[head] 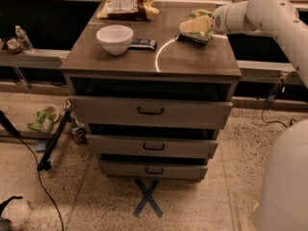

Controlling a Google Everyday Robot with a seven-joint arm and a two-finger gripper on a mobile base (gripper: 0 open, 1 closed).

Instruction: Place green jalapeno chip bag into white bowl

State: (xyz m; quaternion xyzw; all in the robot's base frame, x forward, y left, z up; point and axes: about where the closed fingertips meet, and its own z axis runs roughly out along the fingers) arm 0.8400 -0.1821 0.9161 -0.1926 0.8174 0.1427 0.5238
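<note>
The green jalapeno chip bag (198, 36) is spread about as wide as the white bowl's opening (114, 32), so I expect it to poke out over the bowl's rim when the robot's gripper places it.
The green jalapeno chip bag (202, 14) lies on the cabinet top at the back right, and my gripper covers most of it. My gripper (194, 26) reaches in from the right on the white arm (260, 11) and sits right over the bag. I cannot tell whether it touches the bag. The white bowl (114, 37) stands upright and empty on the left part of the top, well apart from the gripper.
A small dark blue bar wrapper (143, 44) lies just right of the bowl. A brown-and-yellow bag (126, 5) lies at the back left. The grey cabinet top (192, 61) sits above three partly open drawers. Clutter and cables lie on the floor at left.
</note>
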